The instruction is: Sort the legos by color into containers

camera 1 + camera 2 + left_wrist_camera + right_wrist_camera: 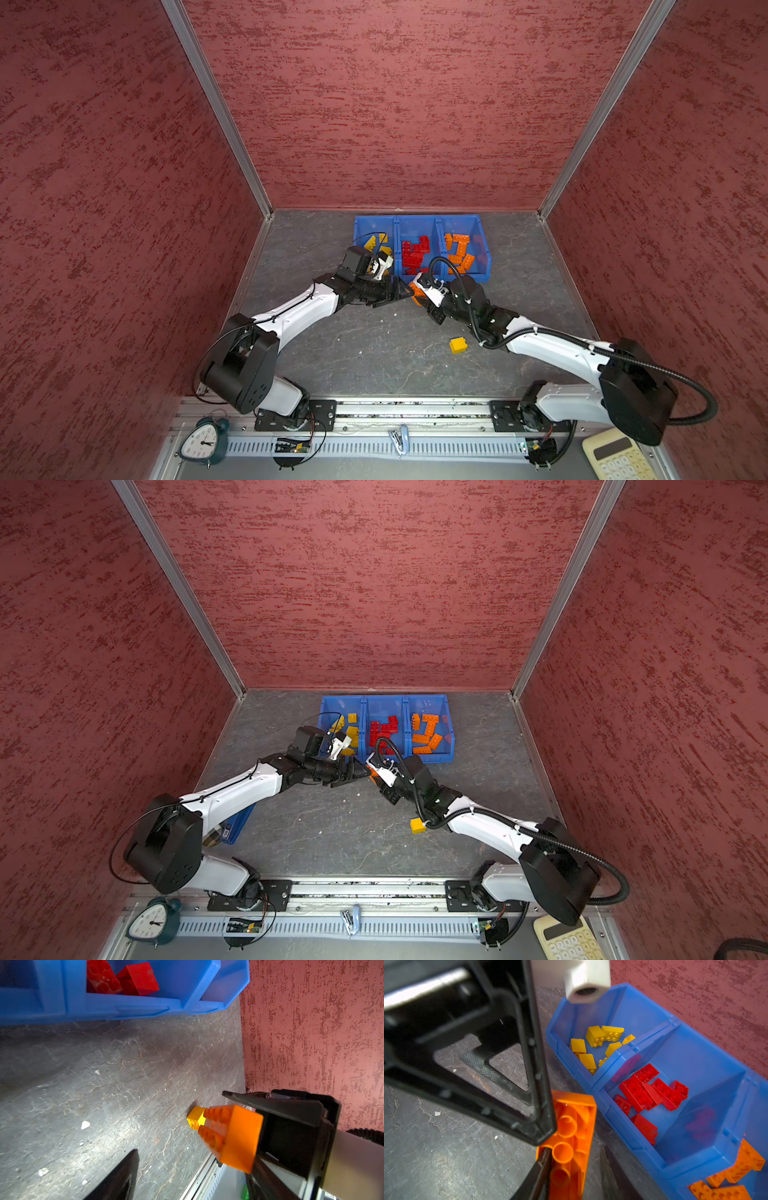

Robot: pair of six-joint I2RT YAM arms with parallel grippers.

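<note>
The orange lego's hollow bottom side (pixel 562 1156) contains a finger; my right gripper should open and grip the lego's long sides while my left gripper holds its far end (pixel 575 1098).
Three joined blue containers (pixel 417 217) stand at the back. The left one holds yellow legos (pixel 596 1043), the middle one red legos (pixel 648 1091), the right one orange legos (pixel 460 249). Just in front of them, my right gripper (pixel 419 293) is shut on a long orange lego (pixel 571 1132), whose hollow underside faces the right wrist camera. My left gripper (pixel 395 296) faces it from the left, open. One of its fingers (pixel 542 1134) touches the lego's side, and another finger (pixel 124 1174) stands apart from it. A lone yellow lego (pixel 458 345) lies on the table by the right arm.
Red textured walls close in the grey table (pixel 374 361) on three sides. The arms' mounting rail (pixel 407 409) runs along the front, with a clock (pixel 203 442) at front left and a calculator (pixel 615 457) at front right. A blue box (pixel 239 825) lies under the left arm.
</note>
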